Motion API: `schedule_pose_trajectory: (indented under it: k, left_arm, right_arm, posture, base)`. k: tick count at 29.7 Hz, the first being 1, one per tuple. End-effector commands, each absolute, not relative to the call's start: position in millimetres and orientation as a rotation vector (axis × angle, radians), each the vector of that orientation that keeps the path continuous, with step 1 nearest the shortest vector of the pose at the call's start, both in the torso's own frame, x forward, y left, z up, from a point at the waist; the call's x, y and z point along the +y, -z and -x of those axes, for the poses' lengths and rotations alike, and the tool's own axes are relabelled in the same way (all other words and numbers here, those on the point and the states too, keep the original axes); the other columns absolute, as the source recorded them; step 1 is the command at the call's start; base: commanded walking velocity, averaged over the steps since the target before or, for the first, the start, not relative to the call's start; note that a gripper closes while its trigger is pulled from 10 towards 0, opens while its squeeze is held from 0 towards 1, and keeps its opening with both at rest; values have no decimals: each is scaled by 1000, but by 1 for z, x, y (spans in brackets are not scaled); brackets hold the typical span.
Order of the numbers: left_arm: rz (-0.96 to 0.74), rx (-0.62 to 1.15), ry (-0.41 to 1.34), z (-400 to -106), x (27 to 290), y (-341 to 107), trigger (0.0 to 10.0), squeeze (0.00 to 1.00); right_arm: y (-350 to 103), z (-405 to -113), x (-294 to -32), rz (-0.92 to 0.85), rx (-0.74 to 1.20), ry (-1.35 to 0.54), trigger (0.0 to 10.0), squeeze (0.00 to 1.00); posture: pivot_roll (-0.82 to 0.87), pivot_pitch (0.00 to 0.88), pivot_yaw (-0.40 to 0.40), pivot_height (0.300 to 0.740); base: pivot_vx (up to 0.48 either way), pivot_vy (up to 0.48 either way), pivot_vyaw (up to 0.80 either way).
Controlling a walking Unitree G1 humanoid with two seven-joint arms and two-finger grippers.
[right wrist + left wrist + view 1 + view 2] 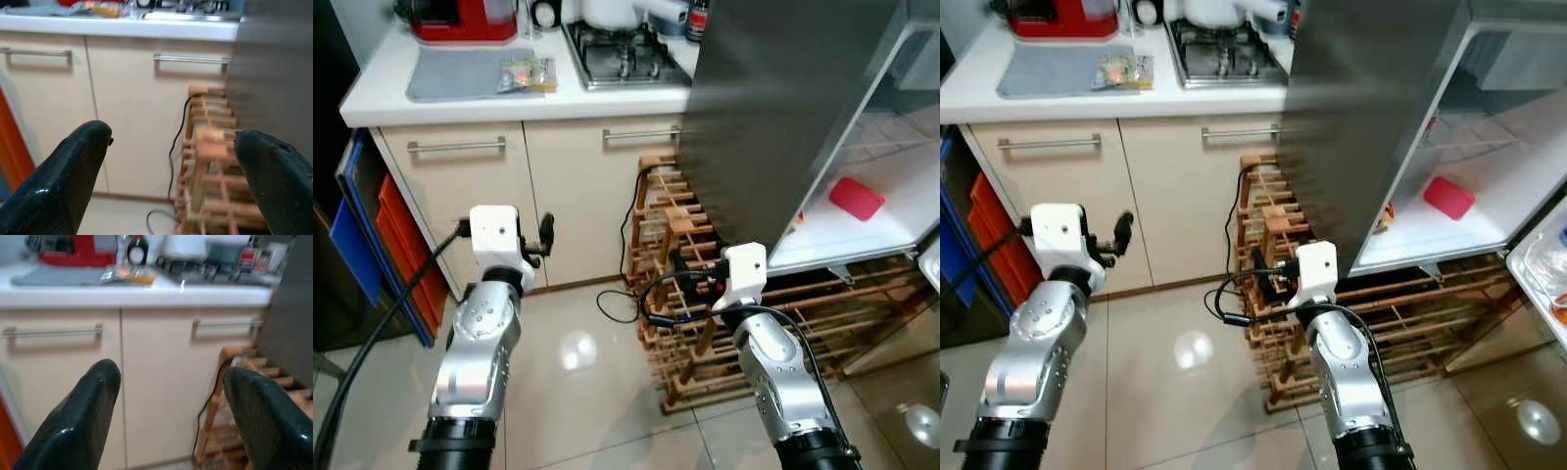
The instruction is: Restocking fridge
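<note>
The food packet [528, 74] rests loosely across the grey mat's edge [505, 90], so the packet will come away and leave the mat flat when the robot lifts it.
The fridge [773, 98] stands open on the right, its steel side facing me. A red flat item [856, 198] lies on its white lower shelf [862, 240]. A colourful food packet [527, 73] rests on the white counter [372, 93], on the right end of a grey mat [455, 73]. My left gripper [166, 377] is held up before the cabinet doors, open and empty. My right gripper [171, 142] is also open and empty, raised in front of the wooden rack beside the fridge.
A wooden bottle rack [685, 225] stands on the floor under and beside the fridge, with a black cable [617, 308] trailing from it. A gas hob [622, 54] and a red appliance [460, 20] sit on the counter. Blue and orange crates [401, 245] stand far left.
</note>
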State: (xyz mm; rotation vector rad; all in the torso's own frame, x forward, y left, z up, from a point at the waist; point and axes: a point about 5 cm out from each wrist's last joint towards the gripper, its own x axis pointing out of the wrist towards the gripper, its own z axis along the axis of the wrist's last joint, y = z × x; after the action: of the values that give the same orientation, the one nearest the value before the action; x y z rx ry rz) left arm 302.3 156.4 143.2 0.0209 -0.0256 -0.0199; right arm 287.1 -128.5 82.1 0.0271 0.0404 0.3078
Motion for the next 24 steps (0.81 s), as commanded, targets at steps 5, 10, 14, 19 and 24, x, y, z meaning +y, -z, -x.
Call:
schedule_pose_trajectory:
  k: [5, 10, 14, 19, 24]
  left_arm:
    - [-43, 0, 10, -304, 161, -137, 10000, 0]
    - [-49, -6, 18, -308, 160, -139, 10000, 0]
    - [-59, -10, 27, -308, 160, -140, 10000, 0]
    - [-60, -24, 24, -310, 162, -144, 10000, 0]
    - [-87, -41, 49, -310, 161, -147, 10000, 0]
  right_arm:
    - [-85, -291, -125, -30, 21, -300, 10000, 310]
    - [-83, -294, -128, -2, 28, -252, 10000, 263]
    - [-84, -296, -130, -9, 25, -237, 10000, 204]
    - [-87, -297, -128, -12, 2, -233, 10000, 212]
    - [-88, -296, -125, 2, -15, -236, 10000, 208]
  posture:
    - [-67, 0, -29, 740]
    - [-62, 0, -28, 740]
    - [-59, 0, -28, 740]
    - [-53, 0, -26, 740]
    - [-52, 0, -25, 740]
  base:
    - [480, 0, 665]
    - [480, 0, 387]
    - [480, 0, 0]
    - [480, 0, 0]
    - [480, 0, 0]
